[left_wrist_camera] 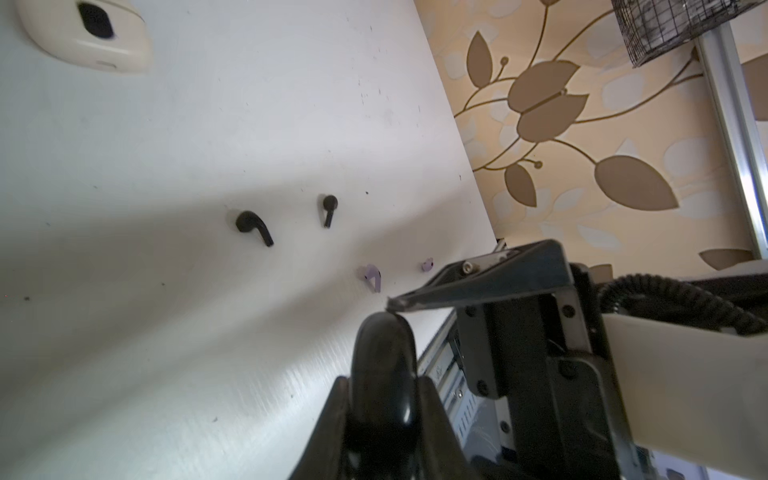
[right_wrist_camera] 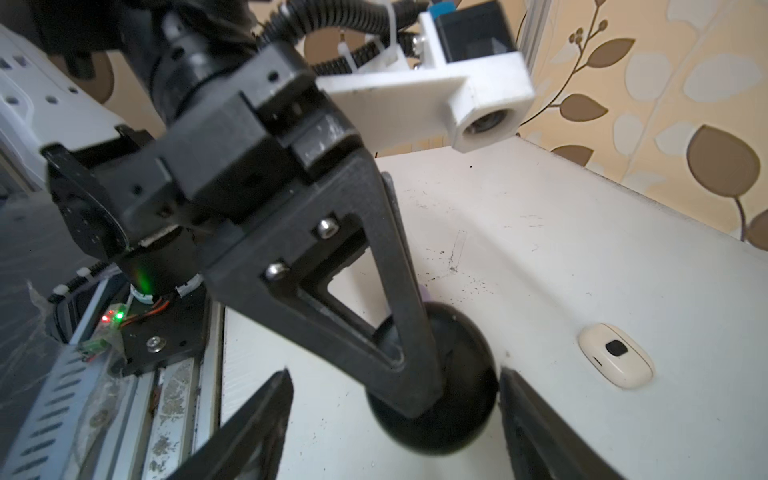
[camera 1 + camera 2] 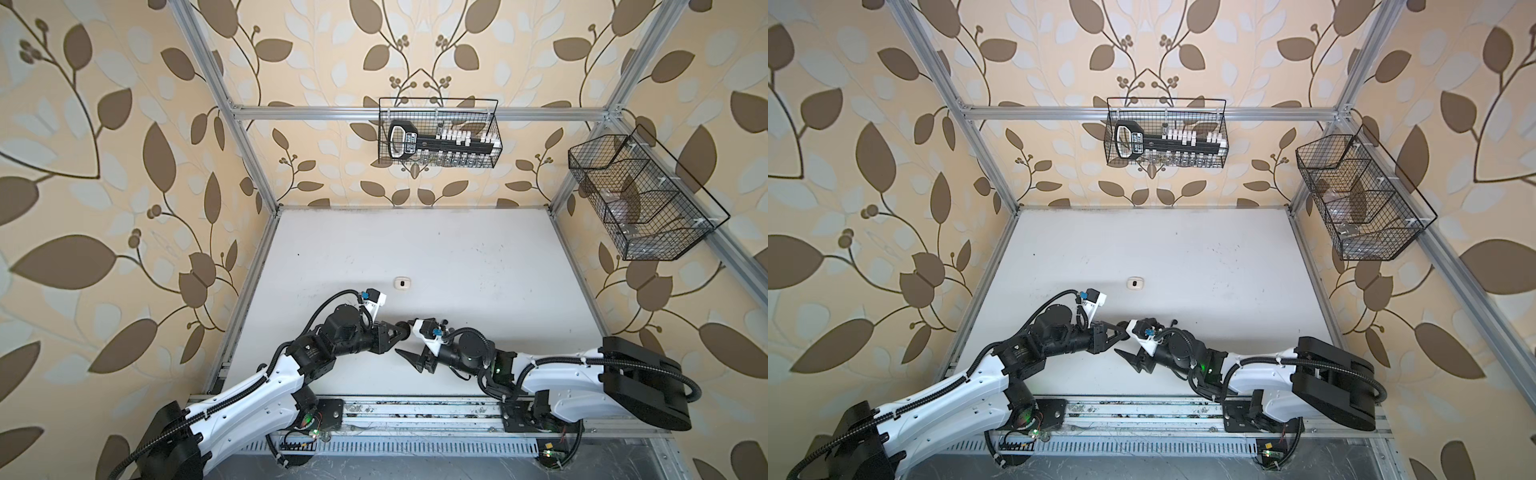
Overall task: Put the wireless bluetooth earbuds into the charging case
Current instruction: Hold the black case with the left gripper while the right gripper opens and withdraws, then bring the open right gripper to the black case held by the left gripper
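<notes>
The robot has the black charging case edge-on against its right gripper's finger (image 1: 387, 319), so the left gripper should back off and turn the case before the right gripper opens the lid (image 1: 385, 345).
My left gripper (image 1: 384, 390) is shut on a glossy black charging case (image 1: 384, 361), held edge-on well above the table (image 1: 166, 166). My right gripper (image 2: 395, 374) stands open around that case (image 2: 457, 374), with one fingertip (image 1: 399, 301) close against its rim. In both top views the two grippers meet at the table's front middle, the left (image 3: 397, 331) facing the right (image 3: 409, 340). Two black earbuds (image 1: 253, 226) (image 1: 329, 208) and two lavender earbuds (image 1: 371, 277) (image 1: 428, 264) lie loose on the table beyond the case.
A closed cream charging case (image 3: 402, 283) (image 2: 615, 353) lies farther back on the table. A wire basket (image 3: 438, 133) holding tools hangs on the back rail. Another wire basket (image 3: 640, 195) hangs on the right rail. A metal rail (image 3: 415, 411) runs along the front edge.
</notes>
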Motion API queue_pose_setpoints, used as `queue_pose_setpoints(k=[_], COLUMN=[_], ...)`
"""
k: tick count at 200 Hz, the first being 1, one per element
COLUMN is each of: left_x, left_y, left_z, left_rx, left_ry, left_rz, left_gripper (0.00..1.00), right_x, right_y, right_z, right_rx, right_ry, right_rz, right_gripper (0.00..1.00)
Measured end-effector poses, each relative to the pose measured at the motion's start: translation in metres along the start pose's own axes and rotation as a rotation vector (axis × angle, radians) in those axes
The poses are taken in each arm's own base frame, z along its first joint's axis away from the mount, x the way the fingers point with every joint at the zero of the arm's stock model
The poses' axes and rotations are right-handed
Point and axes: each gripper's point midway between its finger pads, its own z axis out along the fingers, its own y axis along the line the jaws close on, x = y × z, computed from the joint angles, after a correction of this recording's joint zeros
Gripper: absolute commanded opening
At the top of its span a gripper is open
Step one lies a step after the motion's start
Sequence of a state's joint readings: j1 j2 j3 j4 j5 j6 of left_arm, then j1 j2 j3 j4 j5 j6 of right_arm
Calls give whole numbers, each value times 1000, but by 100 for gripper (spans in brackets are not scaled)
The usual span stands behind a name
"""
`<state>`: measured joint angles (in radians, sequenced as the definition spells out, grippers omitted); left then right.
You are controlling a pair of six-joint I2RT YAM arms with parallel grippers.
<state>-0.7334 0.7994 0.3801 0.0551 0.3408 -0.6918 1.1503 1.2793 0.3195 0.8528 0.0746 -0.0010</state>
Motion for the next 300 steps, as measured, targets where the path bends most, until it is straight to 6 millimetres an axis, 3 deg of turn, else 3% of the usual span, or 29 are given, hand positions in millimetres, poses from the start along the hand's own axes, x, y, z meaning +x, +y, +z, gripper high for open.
queue_pose_setpoints(k=[27,75,108,146,195,255,300], left_x=[-18,-36,-28,-1,12,16,17], left_y=[4,23,15,10,-13,-35,-44], left_z=[0,-4,8,21,9,-8,-15], left_rx=[-31,-150,-76,39,204,319,358], left_ry=[-98,-202,-162,-67,-116,-181,-204], left_rz=[39,148,332,488,666,785,817], left_gripper=[0,0,0,0,0,0,0], right_x=[-5,-22,-26,-20,-2,14,14], right_y=[1,-17,-33,-37,-35,-32,-23], right_z=[-20,-52,-65,-65,-58,-51,-49], right_rx=[-1,76,149,167,166,158,116], right_ry=[-40,-134,-160,-140,-78,-24,-20], right_rz=[36,137,219,257,255,269,272], right_gripper=[87,94,94,88,83,68,64])
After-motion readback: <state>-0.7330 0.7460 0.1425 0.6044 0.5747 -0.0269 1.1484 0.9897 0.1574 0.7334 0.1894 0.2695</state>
